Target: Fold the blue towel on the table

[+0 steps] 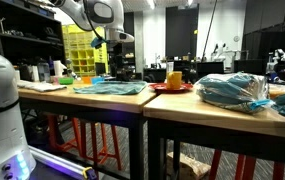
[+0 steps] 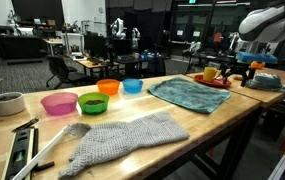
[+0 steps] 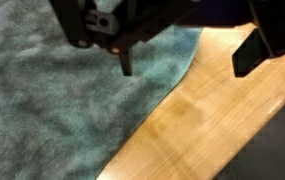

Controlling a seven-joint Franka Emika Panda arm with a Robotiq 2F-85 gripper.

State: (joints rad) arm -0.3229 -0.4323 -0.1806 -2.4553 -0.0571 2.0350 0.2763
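The blue towel's long edge (image 2: 217, 103) is far below my open gripper, which is short of the towel's corner. Next, I move over to the towel's corner and go down there before folding.
The blue towel (image 2: 187, 93) lies flat and spread out on the wooden table (image 2: 222, 125); it also shows in an exterior view (image 1: 110, 88). My gripper (image 3: 189, 58) hangs open and empty above the towel's edge, coming in from the top of the wrist view. One finger (image 3: 127, 62) is over the towel (image 3: 62, 100), the other finger (image 3: 252, 52) is over bare wood (image 3: 207, 130). In both exterior views the gripper (image 2: 242, 62) (image 1: 117, 50) is held above the table, apart from the towel.
A red plate (image 2: 212, 80) with a yellow cup (image 1: 173, 79) sits beside the towel. Pink (image 2: 59, 103), green (image 2: 92, 102), orange (image 2: 109, 87) and blue (image 2: 132, 86) bowls stand in a row. A grey knit cloth (image 2: 122, 140) lies nearer. A bundled blue cloth (image 1: 232, 92) is on the neighbouring table.
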